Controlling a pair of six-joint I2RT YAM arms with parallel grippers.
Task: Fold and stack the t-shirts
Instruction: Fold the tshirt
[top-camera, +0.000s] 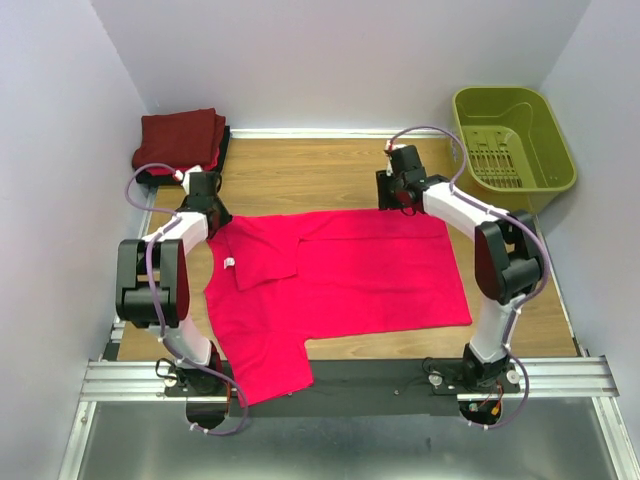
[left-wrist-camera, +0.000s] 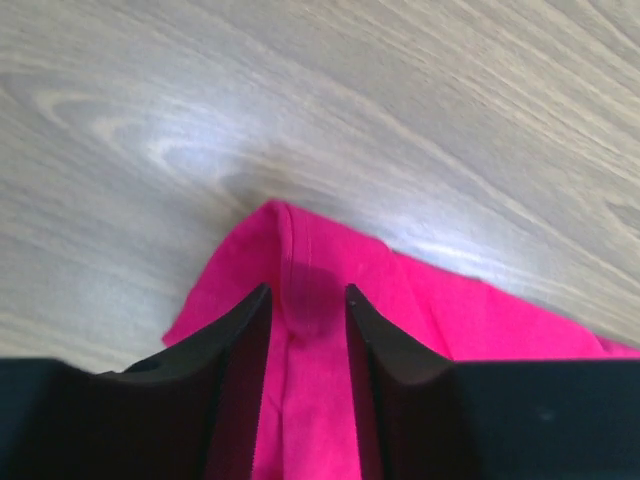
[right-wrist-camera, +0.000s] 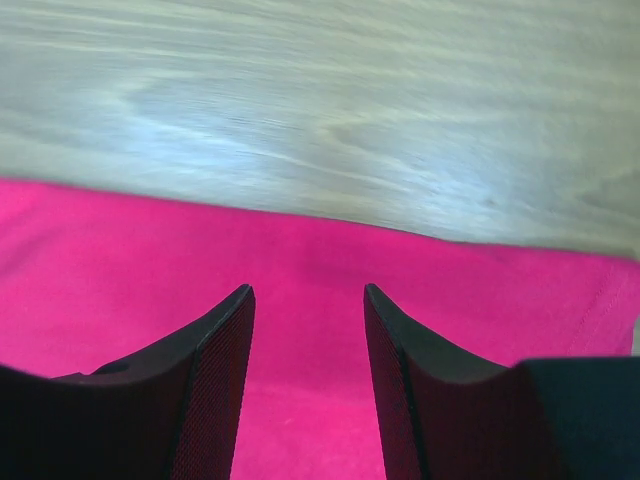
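Note:
The pink t-shirt's near end (top-camera: 272, 378) is hanging over the front bar, so my left gripper and right gripper should pull the t-shirt's far edge (top-camera: 312, 215) toward the back wall before they fold it.
A bright pink-red t-shirt (top-camera: 360, 270) lies spread across the wooden table, its far-left part folded over with a white tag showing. My left gripper (top-camera: 212, 208) hovers low over the shirt's far-left corner. In the left wrist view its jaws (left-wrist-camera: 307, 290) stand apart astride a raised seam of the pink cloth (left-wrist-camera: 300, 250). My right gripper (top-camera: 403, 200) is over the shirt's far edge. In the right wrist view it (right-wrist-camera: 308, 288) is open above flat pink cloth (right-wrist-camera: 300, 330), holding nothing. Folded dark maroon and black t-shirts (top-camera: 180, 138) are stacked at the far left corner.
An olive-green plastic basket (top-camera: 512, 140) stands at the far right corner against the wall. Bare wood (top-camera: 300, 170) runs between the shirt's far edge and the back wall. White walls close in the table on three sides. The shirt's near-left part hangs over the front rail (top-camera: 400, 375).

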